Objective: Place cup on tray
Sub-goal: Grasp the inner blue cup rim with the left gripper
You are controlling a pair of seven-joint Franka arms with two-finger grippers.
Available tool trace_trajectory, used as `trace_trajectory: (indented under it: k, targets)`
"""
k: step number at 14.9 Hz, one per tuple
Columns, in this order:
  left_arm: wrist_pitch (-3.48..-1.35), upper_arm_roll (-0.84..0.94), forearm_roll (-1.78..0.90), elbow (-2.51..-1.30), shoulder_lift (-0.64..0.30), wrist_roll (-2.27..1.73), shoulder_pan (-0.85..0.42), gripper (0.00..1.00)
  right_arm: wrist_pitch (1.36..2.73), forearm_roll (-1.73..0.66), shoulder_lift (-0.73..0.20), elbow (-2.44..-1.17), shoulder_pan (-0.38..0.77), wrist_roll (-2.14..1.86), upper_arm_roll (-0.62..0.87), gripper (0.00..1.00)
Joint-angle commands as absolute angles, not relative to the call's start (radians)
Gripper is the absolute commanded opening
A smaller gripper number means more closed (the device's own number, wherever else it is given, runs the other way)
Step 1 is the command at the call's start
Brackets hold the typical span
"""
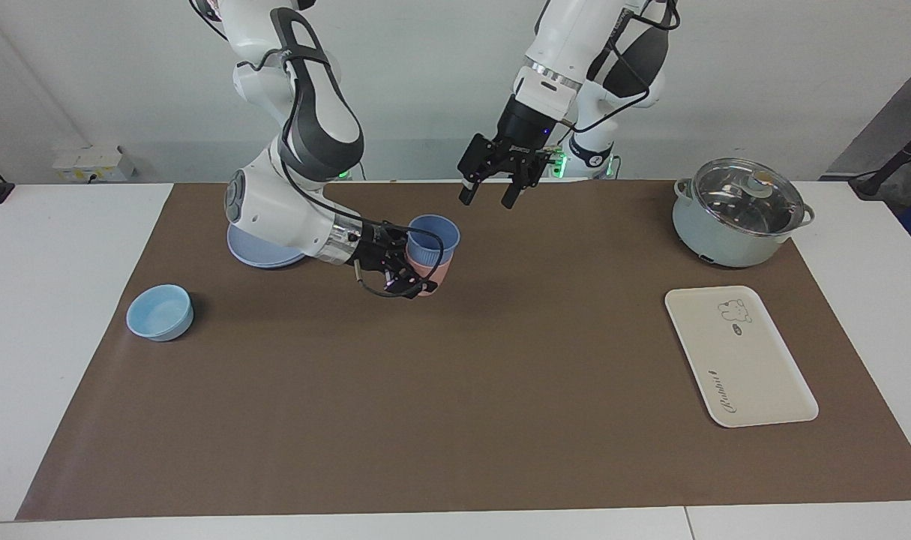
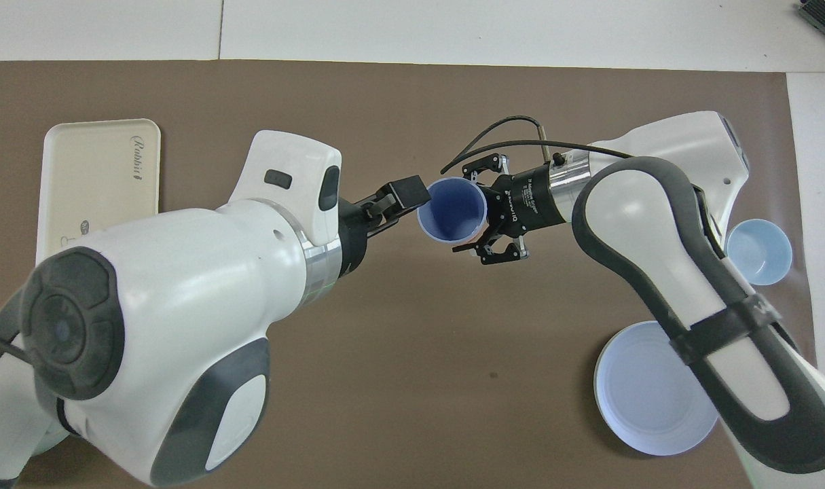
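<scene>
The periwinkle-blue cup is nested inside the salmon-pink tumbler [image 1: 440, 268]. My right gripper should keep the tumbler steady while my left gripper lifts the cup [image 1: 454, 229] by the cup's rim.
The periwinkle-blue cup [image 1: 433, 236] is held nested inside a salmon-pink tumbler [image 1: 438, 274] in the air above the middle of the brown mat, toward the robots. My right gripper [image 1: 419, 279] reaches in from the side, its fingers closed around the pink tumbler below the cup's rim. My left gripper [image 1: 490, 195] hangs open and empty in the air beside and above the cup. In the overhead view the cup [image 2: 451, 210] sits between the left gripper [image 2: 404, 198] and the right gripper [image 2: 481, 227]. The cream tray [image 1: 740, 358] lies empty toward the left arm's end, also in the overhead view [image 2: 100, 173].
A lidded pale-green pot [image 1: 736, 214] stands nearer to the robots than the tray. A round blue plate [image 1: 264, 253] lies under the right arm, and a squat light-blue bowl [image 1: 160, 312] sits toward the right arm's end.
</scene>
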State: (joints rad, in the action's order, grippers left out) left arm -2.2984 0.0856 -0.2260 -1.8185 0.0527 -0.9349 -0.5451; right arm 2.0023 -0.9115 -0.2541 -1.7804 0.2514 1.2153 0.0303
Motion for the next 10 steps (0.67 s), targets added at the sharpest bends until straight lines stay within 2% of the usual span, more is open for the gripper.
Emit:
trace_trajectory:
  k: [1,8,10]
  targets:
    - [-2.33,0.067,-0.224,-1.844,0.04,-0.94,-0.581,0.92,2.02,-0.937,-0.229,-1.804,0.261,1.227,0.029,0.0]
    - [-2.381,0.066,-0.176,-1.8,-0.072,-0.946,-0.604,0.87,2.02,-0.939,-0.229,-1.802,0.261,1.227,0.029,0.0]
    - [-2.381,0.066,-0.175,-1.798,-0.077,-0.946,-0.604,0.76,2.02,-0.939,-0.229,-1.802,0.261,1.227,0.029,0.0]
